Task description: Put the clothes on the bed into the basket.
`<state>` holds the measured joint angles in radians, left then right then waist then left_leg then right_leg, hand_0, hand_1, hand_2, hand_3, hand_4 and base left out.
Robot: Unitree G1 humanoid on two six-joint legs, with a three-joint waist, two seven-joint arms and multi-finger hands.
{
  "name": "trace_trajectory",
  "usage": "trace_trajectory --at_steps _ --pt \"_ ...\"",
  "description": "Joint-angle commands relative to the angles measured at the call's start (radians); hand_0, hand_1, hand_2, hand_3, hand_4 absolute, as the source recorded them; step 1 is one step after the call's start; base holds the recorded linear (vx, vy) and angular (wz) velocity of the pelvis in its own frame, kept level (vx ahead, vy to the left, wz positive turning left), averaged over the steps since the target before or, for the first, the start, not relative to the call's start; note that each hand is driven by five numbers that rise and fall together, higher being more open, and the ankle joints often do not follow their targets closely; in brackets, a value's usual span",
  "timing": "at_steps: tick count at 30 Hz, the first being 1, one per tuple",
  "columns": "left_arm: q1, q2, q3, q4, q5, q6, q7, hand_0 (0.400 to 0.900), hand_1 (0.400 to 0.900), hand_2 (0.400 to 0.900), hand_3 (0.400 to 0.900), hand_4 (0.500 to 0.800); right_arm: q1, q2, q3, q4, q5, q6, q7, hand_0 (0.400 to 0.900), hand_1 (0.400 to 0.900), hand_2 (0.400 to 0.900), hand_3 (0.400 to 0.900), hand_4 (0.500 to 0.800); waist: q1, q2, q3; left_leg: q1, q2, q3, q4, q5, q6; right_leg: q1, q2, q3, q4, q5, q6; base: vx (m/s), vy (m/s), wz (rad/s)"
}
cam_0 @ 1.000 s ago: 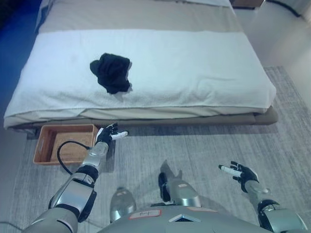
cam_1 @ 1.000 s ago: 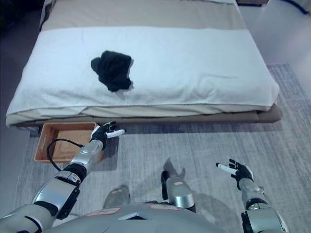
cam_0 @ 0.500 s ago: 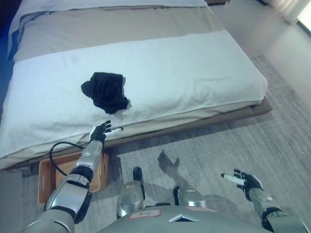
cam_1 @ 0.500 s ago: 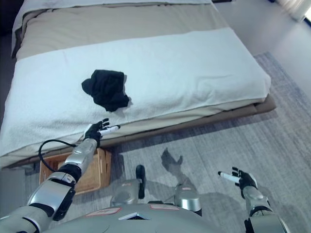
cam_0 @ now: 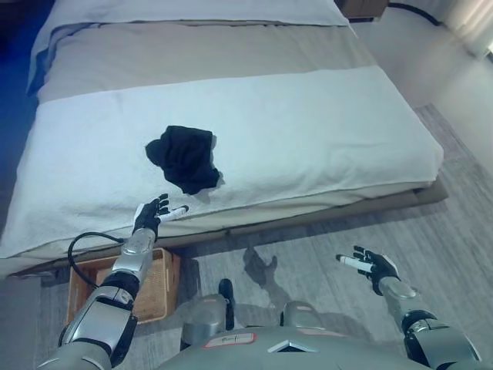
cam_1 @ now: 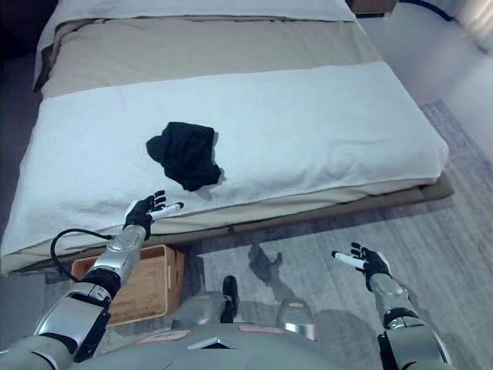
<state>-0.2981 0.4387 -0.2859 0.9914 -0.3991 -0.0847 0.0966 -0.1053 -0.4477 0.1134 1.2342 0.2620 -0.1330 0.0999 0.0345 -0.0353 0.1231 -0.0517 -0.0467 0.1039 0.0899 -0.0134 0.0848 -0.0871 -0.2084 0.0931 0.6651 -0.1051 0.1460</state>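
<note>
I expect the loose end of the black garment to spread out and drag over the blanket when I carry it to the basket, because the garment lies limp and bunched.
A black garment lies bunched on the white blanket of the bed, left of the middle. My left hand is open and empty at the bed's near edge, just below and left of the garment. A wicker basket stands on the floor by the bed's near left side, under my left arm. My right hand is open and empty, low over the rug at the right.
The bed fills the upper part of the view, with a beige sheet behind the white blanket. A grey rug covers the floor in front. A bare floor strip runs to the right of the bed.
The camera has shifted, so the whole scene sits differently. My left hand has moved from the basket's right edge to the bed's edge near the garment. My right hand stays open.
</note>
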Motion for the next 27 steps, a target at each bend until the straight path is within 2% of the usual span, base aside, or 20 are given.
trace_trajectory --at_steps 1,3,5,8,11,15,17,19,22,24,25,26,27 --pt "-0.014 0.05 0.063 -0.123 0.006 -0.068 0.004 0.9 0.9 0.9 0.9 0.8 0.007 -0.065 0.0 -0.024 -0.006 -0.027 -0.009 0.9 0.9 0.9 0.9 0.8 -0.012 0.024 -0.02 -0.047 0.02 -0.049 0.06 -0.015 -0.021 -0.009 -0.052 -0.026 -0.076 0.316 -0.018 0.2 0.106 0.22" --pt "-0.019 0.046 0.059 -0.113 0.012 -0.07 0.003 0.9 0.9 0.9 0.9 0.8 0.012 -0.067 -0.004 -0.022 -0.005 -0.026 -0.004 0.9 0.9 0.9 0.9 0.8 -0.032 0.031 -0.014 -0.014 0.021 -0.063 0.037 -0.024 -0.035 -0.058 -0.056 -0.064 -0.154 0.224 -0.022 0.22 0.018 0.32" --pt "-0.034 0.04 0.053 -0.092 0.017 -0.071 0.004 0.9 0.9 0.9 0.9 0.8 0.012 -0.072 -0.014 -0.011 -0.002 -0.028 -0.005 0.9 0.9 0.9 0.9 0.8 -0.056 0.019 0.0 0.009 0.01 -0.082 0.038 -0.046 -0.052 -0.084 -0.064 -0.084 -0.278 0.202 -0.006 0.22 -0.08 0.52" --pt "-0.049 0.037 0.049 -0.065 0.032 -0.073 -0.001 0.9 0.9 0.9 0.9 0.8 0.023 -0.071 -0.026 -0.007 -0.004 -0.027 -0.003 0.9 0.9 0.9 0.9 0.8 -0.094 -0.01 0.016 0.072 -0.008 -0.104 0.034 -0.095 -0.075 -0.114 -0.066 -0.085 -0.487 0.253 0.035 0.28 -0.113 0.44" --pt "-0.045 0.033 0.052 -0.057 0.055 -0.073 -0.004 0.9 0.9 0.9 0.9 0.8 0.046 -0.068 -0.039 -0.001 -0.009 -0.026 0.004 0.9 0.9 0.9 0.9 0.8 -0.126 -0.032 0.018 0.134 -0.014 -0.132 0.037 -0.146 -0.089 -0.152 -0.056 -0.068 -0.594 0.32 0.065 0.3 -0.086 0.39" --pt "-0.04 0.034 0.05 -0.059 0.081 -0.065 -0.002 0.9 0.9 0.9 0.9 0.8 0.06 -0.064 -0.039 -0.007 -0.008 -0.025 0.01 0.9 0.9 0.9 0.9 0.8 -0.142 -0.05 0.016 0.173 -0.012 -0.148 0.05 -0.186 -0.093 -0.153 -0.028 -0.057 -0.611 0.345 0.068 0.2 -0.074 0.26" --pt "-0.038 0.028 0.044 -0.032 0.138 -0.057 0.008 0.9 0.9 0.9 0.9 0.8 0.067 -0.061 -0.041 0.005 -0.006 -0.029 0.013 0.9 0.9 0.9 0.9 0.8 -0.149 -0.059 -0.007 0.205 0.002 -0.156 0.031 -0.206 -0.103 -0.125 0.002 -0.032 -0.648 0.345 0.065 0.23 -0.129 0.22" --pt "-0.039 0.026 0.037 -0.018 0.162 -0.055 0.016 0.9 0.9 0.9 0.9 0.8 0.059 -0.066 -0.035 0.007 -0.011 -0.028 0.011 0.9 0.9 0.9 0.9 0.8 -0.151 -0.052 -0.013 0.212 0.028 -0.164 0.016 -0.196 -0.12 -0.116 0.016 -0.043 -0.651 0.348 0.061 0.14 -0.105 0.16" --pt "-0.059 0.034 0.029 0.004 0.218 -0.049 0.048 0.9 0.9 0.9 0.9 0.8 0.054 -0.076 -0.035 -0.008 -0.003 -0.029 0.007 0.9 0.9 0.9 0.9 0.8 -0.162 -0.046 -0.016 0.201 0.053 -0.174 0.001 -0.183 -0.138 -0.131 0.03 -0.05 -0.639 0.335 0.052 0.05 -0.086 0.3" --pt "-0.111 0.05 0.053 0.056 0.296 -0.036 0.165 0.9 0.9 0.9 0.9 0.8 0.049 -0.079 -0.031 -0.023 0.007 -0.04 -0.004 0.9 0.9 0.9 0.9 0.8 -0.167 -0.045 -0.002 0.181 0.083 -0.181 -0.009 -0.173 -0.152 -0.163 0.043 -0.06 -0.623 0.323 0.041 -0.01 -0.073 0.19" --pt "-0.112 0.049 0.053 0.057 0.296 -0.036 0.166 0.9 0.9 0.9 0.9 0.8 0.047 -0.08 -0.031 -0.023 0.008 -0.041 -0.004 0.9 0.9 0.9 0.9 0.8 -0.168 -0.044 -0.002 0.179 0.084 -0.181 -0.009 -0.174 -0.153 -0.164 0.044 -0.061 -0.621 0.323 0.041 -0.06 -0.071 0.16" --pt "-0.13 0.039 0.072 0.062 0.325 -0.038 0.226 0.9 0.9 0.9 0.9 0.8 0.051 -0.077 -0.025 -0.031 0.002 -0.046 -0.016 0.9 0.9 0.9 0.9 0.8 -0.169 -0.045 0.015 0.16 0.095 -0.182 -0.006 -0.17 -0.16 -0.186 0.042 -0.073 -0.614 0.318 0.038 -0.08 -0.078 0.22" --pt "-0.144 0.037 0.077 0.064 0.337 -0.036 0.261 0.9 0.9 0.9 0.9 0.8 0.05 -0.077 -0.021 -0.034 0.002 -0.048 -0.024 0.9 0.9 0.9 0.9 0.8 -0.171 -0.048 0.025 0.14 0.103 -0.179 -0.002 -0.166 -0.166 -0.197 0.037 -0.081 -0.61 0.317 0.038 -0.11 -0.094 0.4"
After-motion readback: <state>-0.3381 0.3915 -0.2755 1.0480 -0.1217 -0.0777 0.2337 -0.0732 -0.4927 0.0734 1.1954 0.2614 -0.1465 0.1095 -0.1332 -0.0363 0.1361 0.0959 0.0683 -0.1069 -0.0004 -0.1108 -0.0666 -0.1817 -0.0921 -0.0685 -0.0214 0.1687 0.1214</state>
